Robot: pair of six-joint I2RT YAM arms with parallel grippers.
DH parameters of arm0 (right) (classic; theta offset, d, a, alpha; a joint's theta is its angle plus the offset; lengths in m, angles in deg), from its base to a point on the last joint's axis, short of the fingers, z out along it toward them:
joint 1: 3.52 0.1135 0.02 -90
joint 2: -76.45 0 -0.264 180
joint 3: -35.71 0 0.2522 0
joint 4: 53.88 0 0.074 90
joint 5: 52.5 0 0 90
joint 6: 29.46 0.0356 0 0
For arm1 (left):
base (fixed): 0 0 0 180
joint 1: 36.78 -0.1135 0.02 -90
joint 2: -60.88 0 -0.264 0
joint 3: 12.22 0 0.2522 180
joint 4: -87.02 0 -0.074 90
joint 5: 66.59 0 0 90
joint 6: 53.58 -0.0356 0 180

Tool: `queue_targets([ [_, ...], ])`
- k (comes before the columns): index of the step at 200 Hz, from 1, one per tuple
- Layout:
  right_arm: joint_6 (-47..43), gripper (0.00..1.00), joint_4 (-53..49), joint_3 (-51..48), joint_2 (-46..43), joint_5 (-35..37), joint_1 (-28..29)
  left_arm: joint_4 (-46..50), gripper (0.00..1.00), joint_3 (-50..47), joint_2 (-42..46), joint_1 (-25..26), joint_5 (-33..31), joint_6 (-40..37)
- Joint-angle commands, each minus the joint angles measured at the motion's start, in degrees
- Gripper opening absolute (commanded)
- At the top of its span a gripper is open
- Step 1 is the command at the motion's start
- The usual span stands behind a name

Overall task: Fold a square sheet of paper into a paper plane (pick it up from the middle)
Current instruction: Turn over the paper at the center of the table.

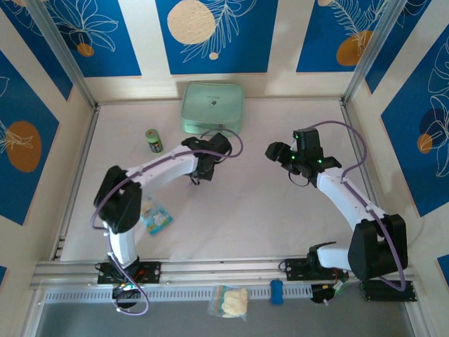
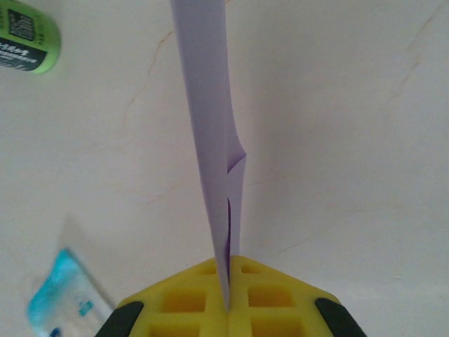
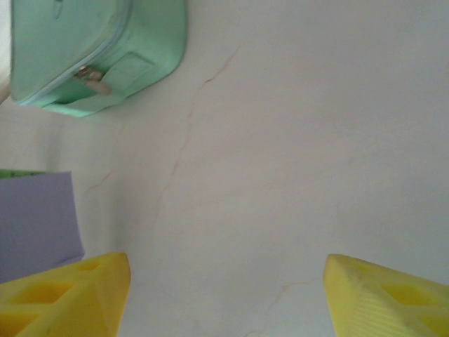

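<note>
My left gripper is pinching the upright sheet's parting layers (image 2: 235, 179), so next I lay the sheet flat, hold it steady with my right gripper, and take its near end.
My left gripper (image 2: 228, 265) is shut on the lavender sheet of paper (image 2: 210, 126). The sheet stands edge-on and runs straight away from the yellow pads (image 2: 270, 281), with two layers parting slightly near the grip. From this angle I cannot tell its folded shape. Seen from above, the left gripper (image 1: 199, 174) hangs over the table's middle, just in front of the mint pouch. My right gripper (image 3: 226, 261) is open over bare table, its yellow fingers (image 3: 77, 291) wide apart. A flat face of the lavender paper (image 3: 35, 225) lies beyond its left finger. The right gripper (image 1: 275, 151) faces the left one.
A mint-green pouch (image 1: 212, 107) lies at the back centre. A green can (image 1: 153, 140) stands to its left. Beside the left arm's base lies a blue-and-white snack packet (image 1: 156, 216). A small plastic bag (image 1: 230, 300) and a blue object (image 1: 276, 290) rest on the front rail.
</note>
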Motion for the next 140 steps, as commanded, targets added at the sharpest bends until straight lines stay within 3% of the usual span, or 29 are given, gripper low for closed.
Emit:
queue_targets([
  [1, 0.8, 0.71, -3.7, -1.2, -2.2, 2.6, -1.4, 11.1, 0.01, 4.7, -5.3, 2.6, -8.0, 4.6],
  [26, 1.3, 0.70, -4.8, -1.9, -3.4, 2.3, -2.9, 8.3, 0.09, 5.7, -9.7, 4.2, -3.3, 7.5],
  [94, 1.6, 0.69, -6.4, -1.8, -2.4, 0.6, -4.6, -16.4, 0.42, -3.4, -4.8, 2.0, 24.0, 9.5],
  [140, 2.2, 0.67, -8.6, 2.8, 4.8, -0.1, 3.0, -36.5, 0.64, -17.4, 6.7, -4.8, 39.6, 12.3],
])
